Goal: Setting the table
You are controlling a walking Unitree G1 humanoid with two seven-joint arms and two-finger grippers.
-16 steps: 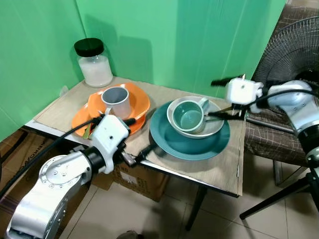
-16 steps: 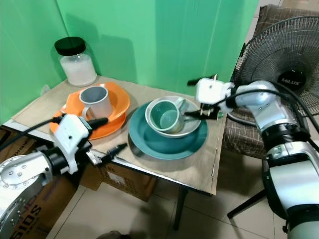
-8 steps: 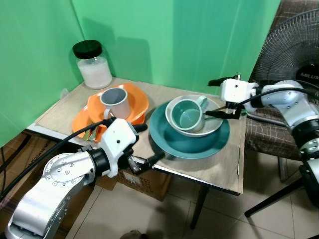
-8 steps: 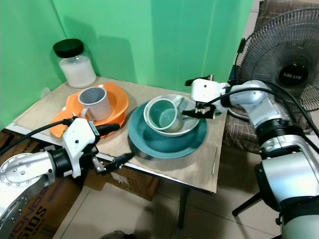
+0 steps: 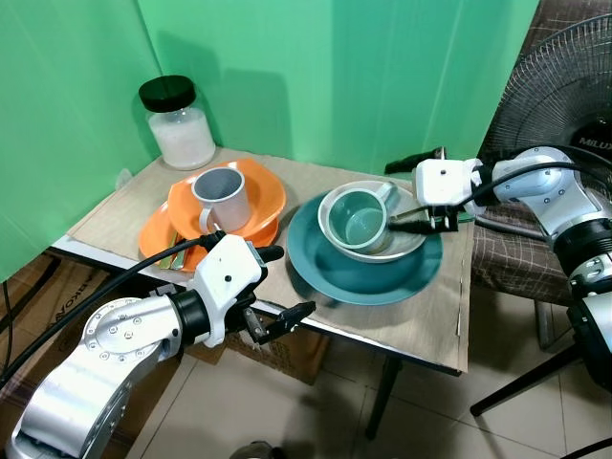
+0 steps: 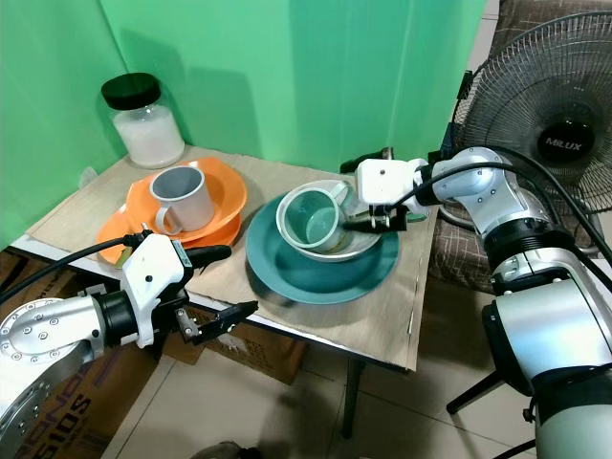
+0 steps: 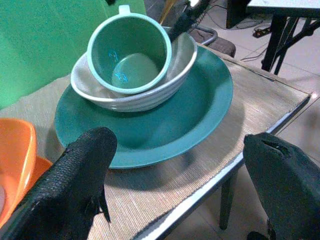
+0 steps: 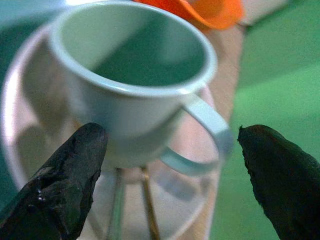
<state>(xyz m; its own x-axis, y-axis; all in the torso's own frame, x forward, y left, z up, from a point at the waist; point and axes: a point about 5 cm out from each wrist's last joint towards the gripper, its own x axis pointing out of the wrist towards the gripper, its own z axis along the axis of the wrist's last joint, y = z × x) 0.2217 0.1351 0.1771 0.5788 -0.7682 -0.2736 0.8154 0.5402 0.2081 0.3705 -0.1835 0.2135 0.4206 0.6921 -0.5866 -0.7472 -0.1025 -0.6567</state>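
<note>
I expect the teal mug (image 5: 357, 221) to come free and leave the utensils behind when I lift it, because they lie loose in the grey bowl (image 5: 402, 245) and not inside the mug.
A teal plate (image 5: 382, 277) lies on the table mat (image 5: 421, 325) with a grey bowl (image 5: 411, 244) on it. A teal mug (image 5: 356, 222) stands in the bowl, its handle (image 8: 206, 131) pointing to the back. My right gripper (image 5: 407, 191) is open at the bowl's right rim, one finger on each side of the handle and apart from it. Thin utensil handles (image 8: 145, 205) lie in the bowl under the mug. My left gripper (image 5: 282, 284) hangs open off the table's front edge, facing the teal plate (image 7: 195, 115), with nothing between its fingers.
An orange plate (image 5: 155, 231) with an orange bowl (image 5: 268, 196) and a grey mug (image 5: 222, 196) sits at the left. A black-lidded jar (image 5: 182, 124) stands in the back corner by the green wall. A fan (image 5: 559, 86) and a chair (image 5: 507, 263) stand at the right.
My right gripper has moved left, closing in on the mug until its fingers straddle the handle. My left gripper has dropped slightly, still well above the table's height.
</note>
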